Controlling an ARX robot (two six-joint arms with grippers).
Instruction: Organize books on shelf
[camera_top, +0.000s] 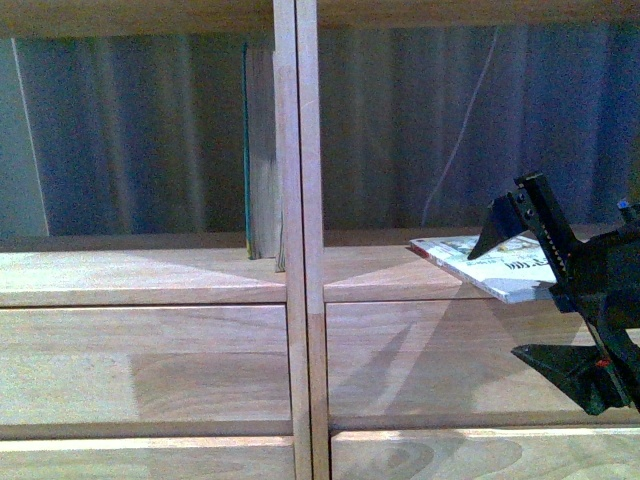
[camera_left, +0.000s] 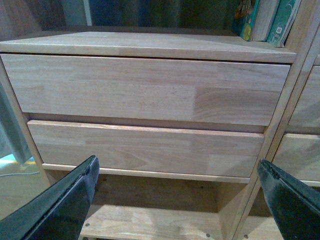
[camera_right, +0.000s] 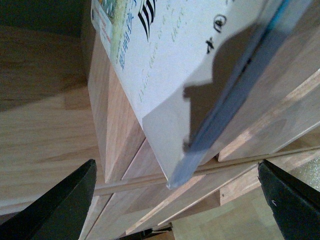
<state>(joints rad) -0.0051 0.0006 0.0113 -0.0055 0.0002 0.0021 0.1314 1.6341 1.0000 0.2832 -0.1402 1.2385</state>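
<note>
I expect the thin pale paperback (camera_top: 482, 262) to stay closed with its far end held out when I lift it, because the overhanging corner (camera_top: 513, 292) sticks straight out past the ledge.
The light wood shelf (camera_top: 300, 180) fills the front view. A thicker teal-covered book (camera_top: 260, 150) stands upright in the left compartment against the centre divider; it also shows in the left wrist view (camera_left: 280, 20). The thin pale paperback (camera_top: 480, 265) lies flat on the right compartment's ledge, its corner overhanging the front edge. My right gripper (camera_top: 545, 290) is open, its jaws above and below that overhanging corner, not closed on it. In the right wrist view the paperback (camera_right: 170, 75) lies ahead of the open gripper (camera_right: 175, 200). My left gripper (camera_left: 177, 200) is open and empty before the left drawer fronts.
Two plain drawer fronts (camera_left: 145, 90) stack in the left column, with an open bay (camera_left: 150, 210) below. Another illustrated book (camera_left: 247, 20) stands beside the teal one. A dark curtain (camera_top: 130, 130) shows through the open back. Drawer fronts (camera_top: 450, 360) sit under the right ledge.
</note>
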